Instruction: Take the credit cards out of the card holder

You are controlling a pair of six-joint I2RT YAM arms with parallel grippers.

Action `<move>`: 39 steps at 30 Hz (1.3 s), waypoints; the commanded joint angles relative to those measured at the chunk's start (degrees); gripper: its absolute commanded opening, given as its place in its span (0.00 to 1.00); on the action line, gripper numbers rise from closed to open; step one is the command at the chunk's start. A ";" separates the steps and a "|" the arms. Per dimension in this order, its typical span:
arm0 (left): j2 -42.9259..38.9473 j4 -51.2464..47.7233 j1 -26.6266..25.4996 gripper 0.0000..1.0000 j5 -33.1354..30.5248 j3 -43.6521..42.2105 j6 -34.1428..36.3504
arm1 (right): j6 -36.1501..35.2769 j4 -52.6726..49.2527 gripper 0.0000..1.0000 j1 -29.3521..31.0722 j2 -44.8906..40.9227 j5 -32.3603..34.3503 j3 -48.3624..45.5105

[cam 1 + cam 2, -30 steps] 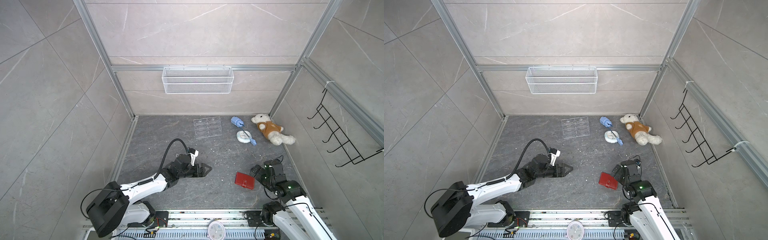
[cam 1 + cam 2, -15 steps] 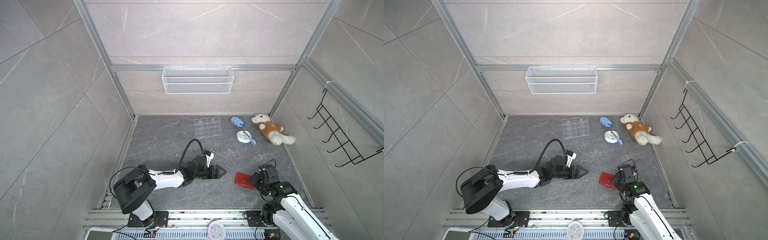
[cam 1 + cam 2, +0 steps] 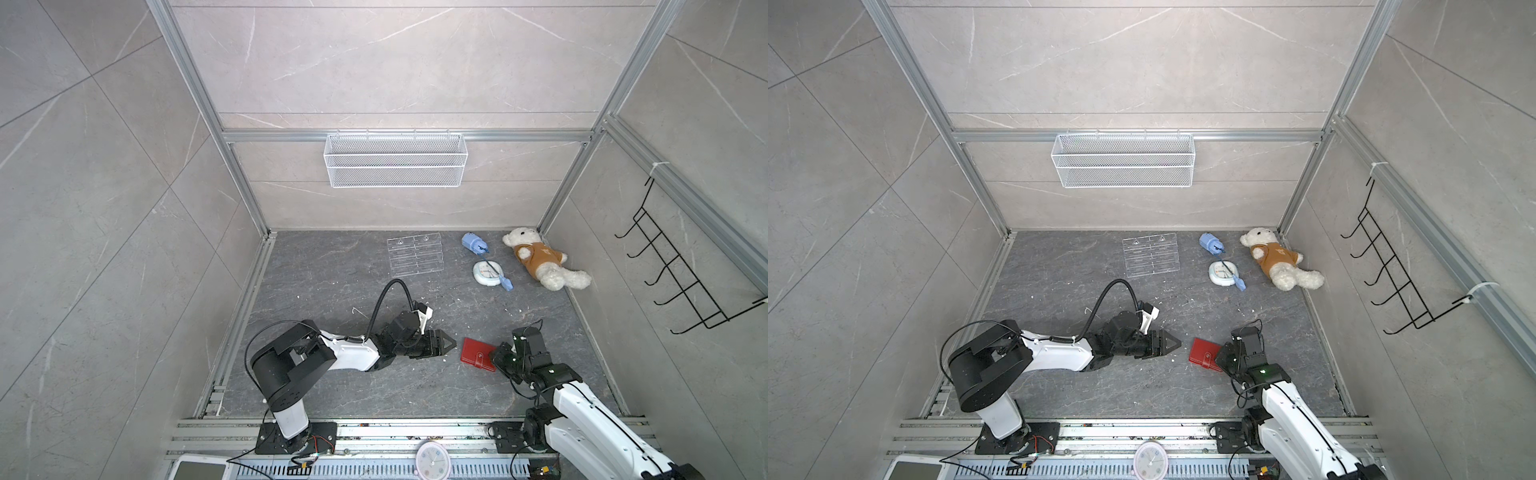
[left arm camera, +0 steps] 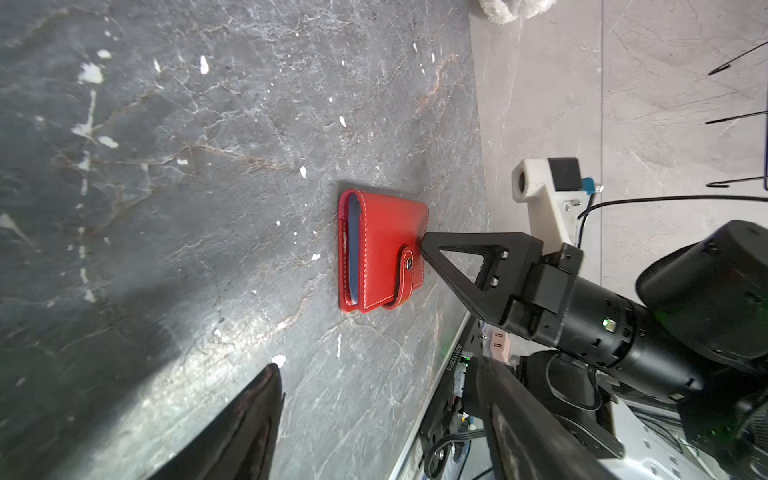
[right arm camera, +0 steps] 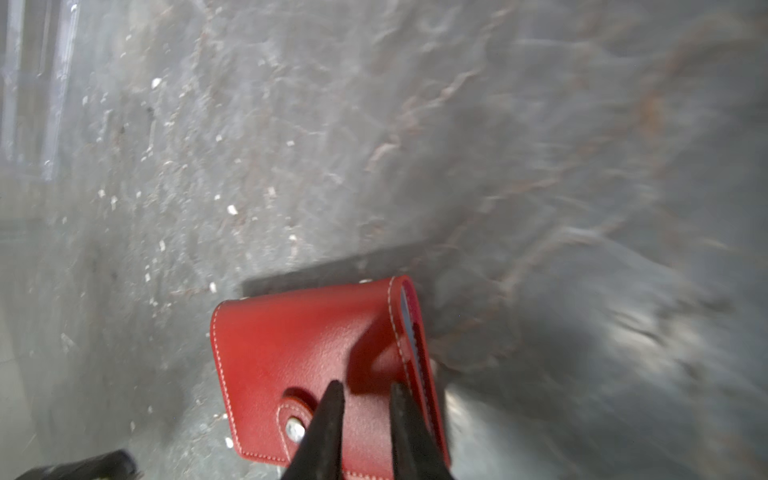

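My right gripper should grip the card holder's short end (image 5: 417, 352) and turn the snap tab (image 3: 480, 362) toward itself before it opens the tab, because the tab faces my base.
The red card holder (image 3: 478, 353) (image 3: 1204, 354) lies closed on the dark floor with its snap tab fastened. The credit cards are hidden; only a pale blue sleeve edge (image 4: 353, 249) shows at its open side. My right gripper (image 3: 496, 358) (image 5: 365, 388) has its tips over the cover beside the tab, the jaws a narrow gap apart with only red cover showing between them. In the left wrist view its finger (image 4: 428, 245) touches the holder's edge (image 4: 382, 249). My left gripper (image 3: 451, 345) (image 4: 376, 374) is open, low over the floor, just left of the holder and apart from it.
A clear acrylic stand (image 3: 415, 254), a blue object (image 3: 473, 243), a white round dial (image 3: 486, 273) and a teddy bear (image 3: 540, 262) lie at the back. A wire basket (image 3: 395, 160) hangs on the back wall and a hook rack (image 3: 685, 274) on the right wall.
My left arm has swung right, bringing its gripper close to the card holder. My right gripper has settled onto the holder's near edge and its jaws have narrowed a lot.
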 commanded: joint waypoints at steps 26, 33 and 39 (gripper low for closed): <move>6.92 3.86 0.77 0.69 -3.60 -1.41 -4.01 | -3.27 3.58 0.60 10.21 7.16 0.05 1.61; 9.32 6.68 0.78 0.66 -2.28 -1.91 -5.62 | -2.55 12.50 0.58 10.18 12.05 -3.35 -1.38; 11.09 9.55 0.76 0.53 -0.96 -2.15 -6.60 | -3.63 17.00 0.47 10.19 14.60 -4.48 -2.17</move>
